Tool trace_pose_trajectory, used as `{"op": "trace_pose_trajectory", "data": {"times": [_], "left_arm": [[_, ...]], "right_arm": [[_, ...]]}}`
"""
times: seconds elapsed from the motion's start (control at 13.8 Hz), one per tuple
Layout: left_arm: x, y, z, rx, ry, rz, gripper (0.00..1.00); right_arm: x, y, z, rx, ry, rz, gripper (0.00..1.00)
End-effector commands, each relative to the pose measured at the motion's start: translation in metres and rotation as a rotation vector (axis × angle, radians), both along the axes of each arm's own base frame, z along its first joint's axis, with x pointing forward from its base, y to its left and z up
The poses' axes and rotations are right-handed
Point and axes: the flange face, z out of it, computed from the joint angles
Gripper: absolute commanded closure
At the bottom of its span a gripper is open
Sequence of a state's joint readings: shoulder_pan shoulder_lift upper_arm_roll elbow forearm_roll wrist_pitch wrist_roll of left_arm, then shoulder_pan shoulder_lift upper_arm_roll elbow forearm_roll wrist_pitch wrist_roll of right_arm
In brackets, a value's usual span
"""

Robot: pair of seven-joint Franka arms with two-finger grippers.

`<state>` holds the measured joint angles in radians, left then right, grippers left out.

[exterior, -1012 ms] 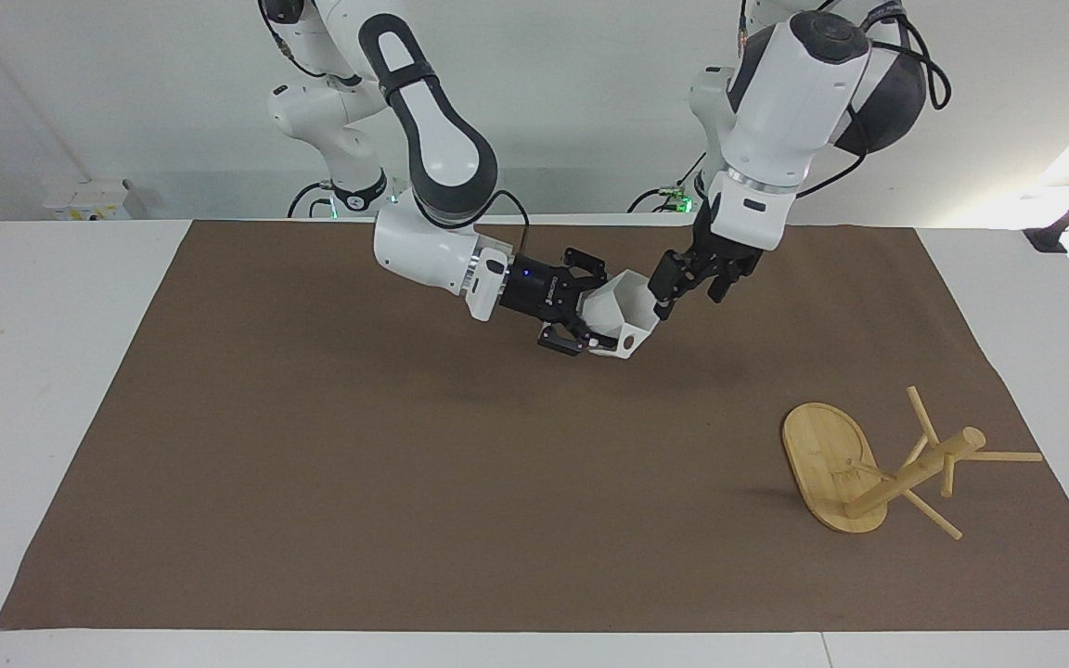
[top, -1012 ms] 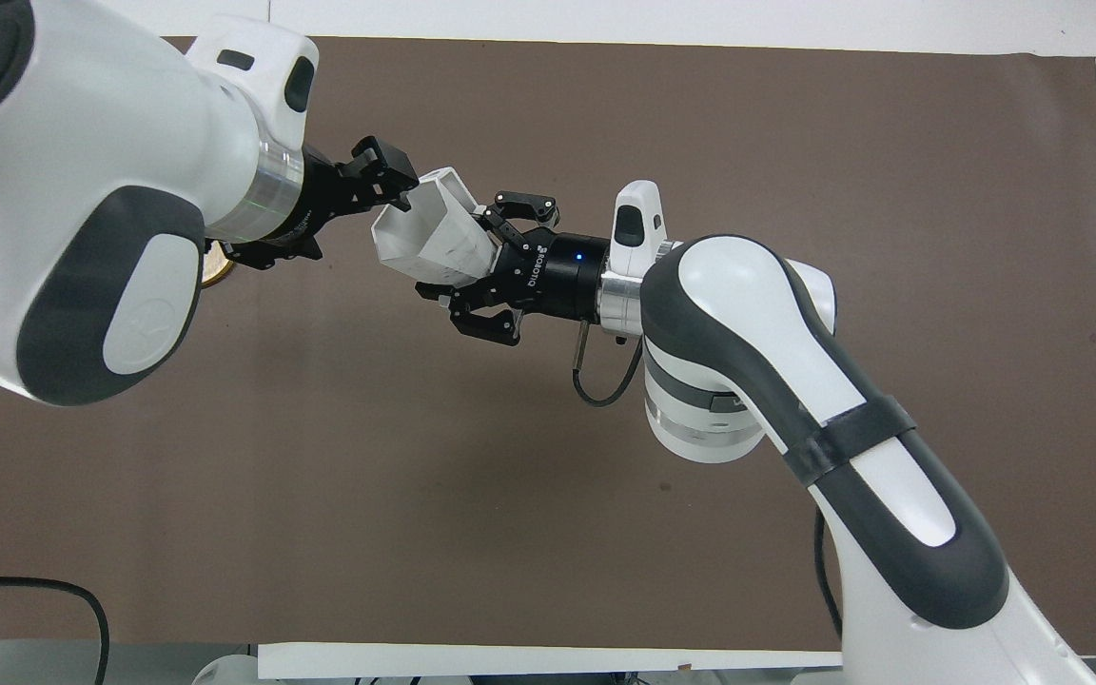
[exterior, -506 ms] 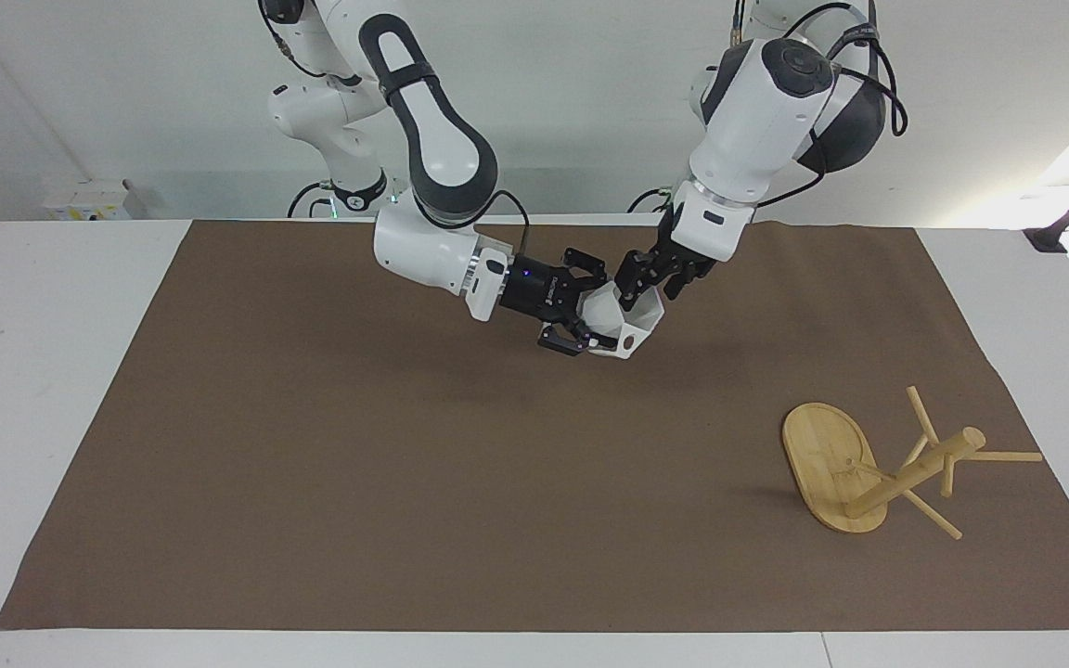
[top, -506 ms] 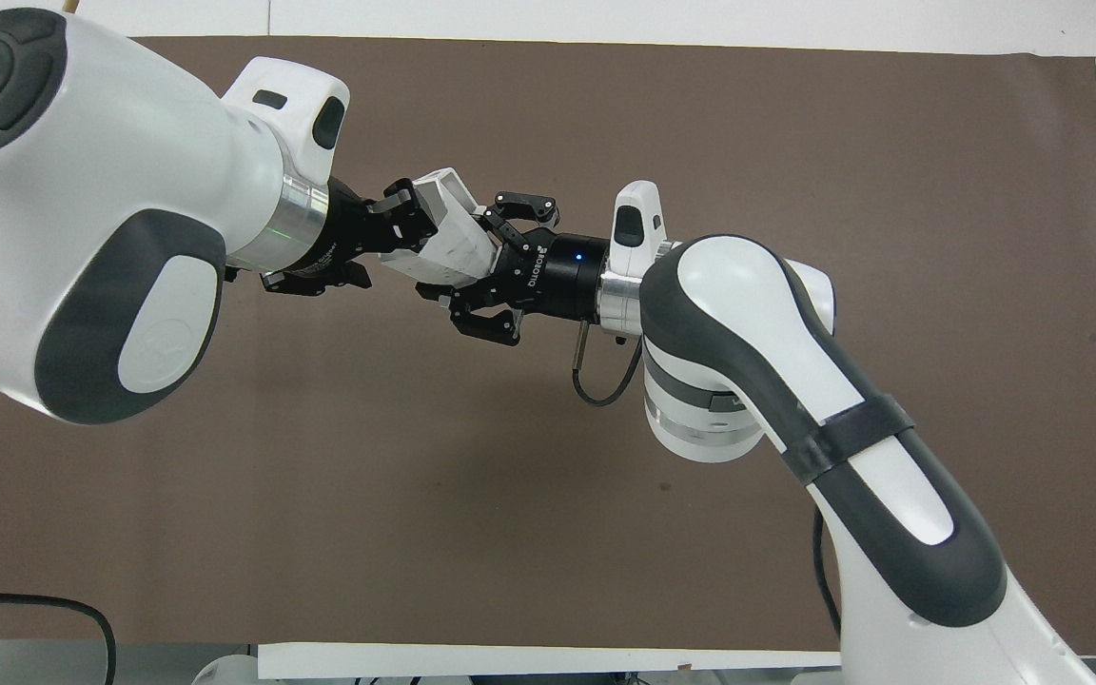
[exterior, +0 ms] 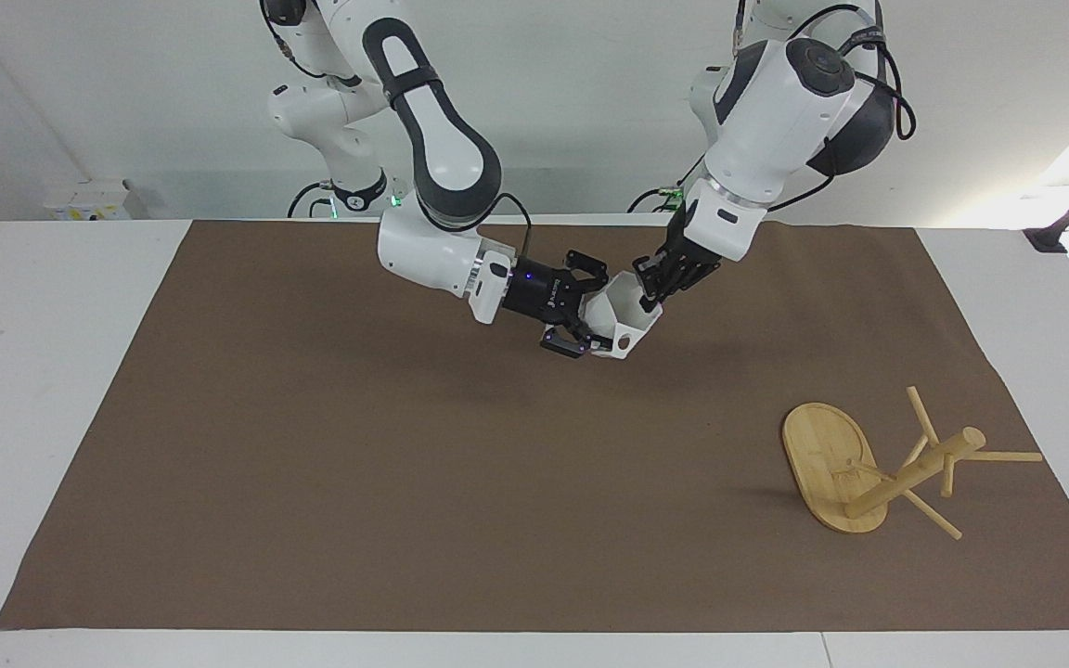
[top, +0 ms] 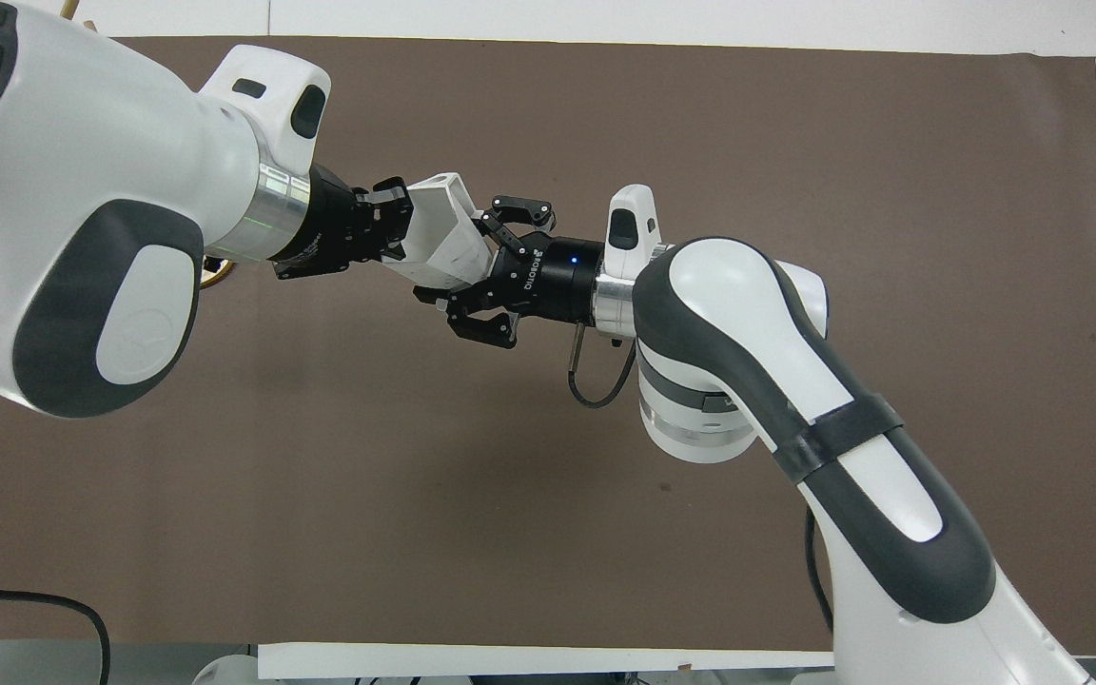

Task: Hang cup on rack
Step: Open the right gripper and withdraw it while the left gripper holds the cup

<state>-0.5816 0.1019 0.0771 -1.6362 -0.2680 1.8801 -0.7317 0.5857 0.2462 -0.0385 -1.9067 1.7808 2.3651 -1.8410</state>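
Note:
The cup is held by both closed grippers, so next my right gripper opens and moves away from the cup's base [top: 459, 269] before my left gripper takes the cup to the rack [exterior: 907, 479].
The white faceted cup [exterior: 625, 320] hangs in the air over the brown mat, on its side, its mouth turned toward the left arm. My right gripper [exterior: 593, 331] is shut on the cup's tapered base. My left gripper [exterior: 650, 288] is shut on the cup's rim, one finger inside the mouth. From overhead, the cup [top: 443, 238] sits between the left gripper [top: 394, 221] and the right gripper [top: 474, 274]. The bamboo rack [exterior: 831, 464] stands upright on the mat at the left arm's end of the table, its post rising off the oval base and its pegs slanting off the post.
A brown mat [exterior: 386, 464] covers most of the white table [exterior: 43, 371]. From overhead the left arm hides nearly all of the rack, with only a sliver of its base [top: 217, 274] showing. Cables run along the wall at the robots' end.
My left gripper came in from beside the cup, reached its rim and shut on it. The right gripper kept its hold on the cup's base, and the cup shifted only slightly.

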Motion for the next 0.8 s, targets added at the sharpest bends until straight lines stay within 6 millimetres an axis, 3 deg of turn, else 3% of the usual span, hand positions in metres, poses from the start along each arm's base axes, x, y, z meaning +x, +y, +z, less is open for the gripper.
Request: {"op": "trace_pose_trajectory", "data": {"times": [0.0, 0.14, 0.51, 0.72], "left_arm": [[-0.006, 0.007, -0.005, -0.002, -0.010, -0.018, 1.00], [-0.006, 0.006, -0.005, -0.004, -0.015, -0.016, 1.00], [-0.005, 0.007, -0.005, -0.008, -0.021, -0.011, 1.00], [0.012, 0.021, -0.003, -0.019, -0.066, 0.040, 1.00]], "right_arm": [[0.006, -0.003, 0.008, 0.017, 0.003, -0.014, 0.83], [0.006, -0.004, 0.008, 0.023, 0.017, -0.015, 0.01], [0.004, -0.006, 0.009, 0.025, 0.019, -0.015, 0.00], [0.003, -0.005, 0.009, 0.022, 0.014, -0.014, 0.00]]}}
